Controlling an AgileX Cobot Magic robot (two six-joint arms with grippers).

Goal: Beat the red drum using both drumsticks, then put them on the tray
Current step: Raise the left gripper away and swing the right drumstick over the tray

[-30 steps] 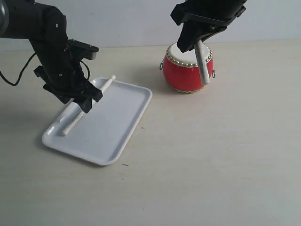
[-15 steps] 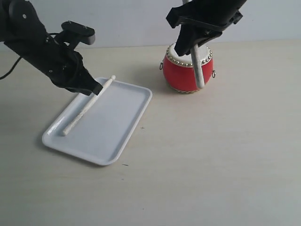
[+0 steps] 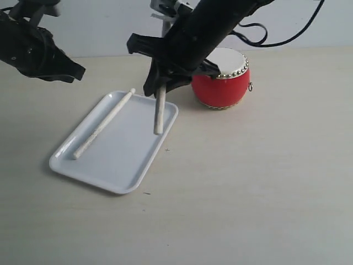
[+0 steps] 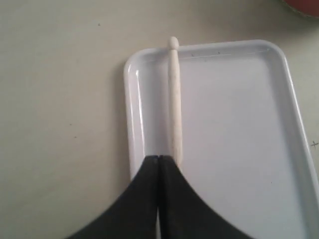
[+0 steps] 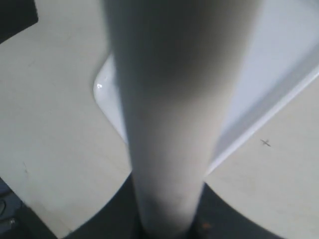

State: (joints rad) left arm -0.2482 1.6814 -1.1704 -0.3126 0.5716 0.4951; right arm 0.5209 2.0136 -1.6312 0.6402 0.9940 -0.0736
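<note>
My right gripper is holding the drumstick over the tray's empty half (image 3: 130, 148), so it should keep tilting and lowering it until it lies along the tray's free long edge (image 3: 154, 153).
One drumstick (image 3: 102, 126) lies on the left side of the white tray (image 3: 138, 165), ball tip on the far rim; the left wrist view shows this drumstick (image 4: 174, 99) on the tray (image 4: 284, 99). My left gripper (image 3: 77, 72) is shut and empty, raised off to the tray's left; its fingertips (image 4: 158, 158) touch. My right gripper (image 3: 160, 85) has reached across and is shut on the second drumstick (image 3: 160, 113), which hangs nearly upright over the tray's far right part. That drumstick (image 5: 174, 99) fills the right wrist view. The red drum (image 3: 223, 83) stands behind the right arm.
The pale tabletop (image 3: 248, 182) spreads out in front of and to the right of the tray. The right arm crosses in front of the drum's left side. A small cross mark (image 3: 167, 149) is on the table beside the tray.
My right gripper has carried its drumstick from the drum leftward to above the tray. My left gripper has lifted up and left, away from the drumstick lying on the tray.
</note>
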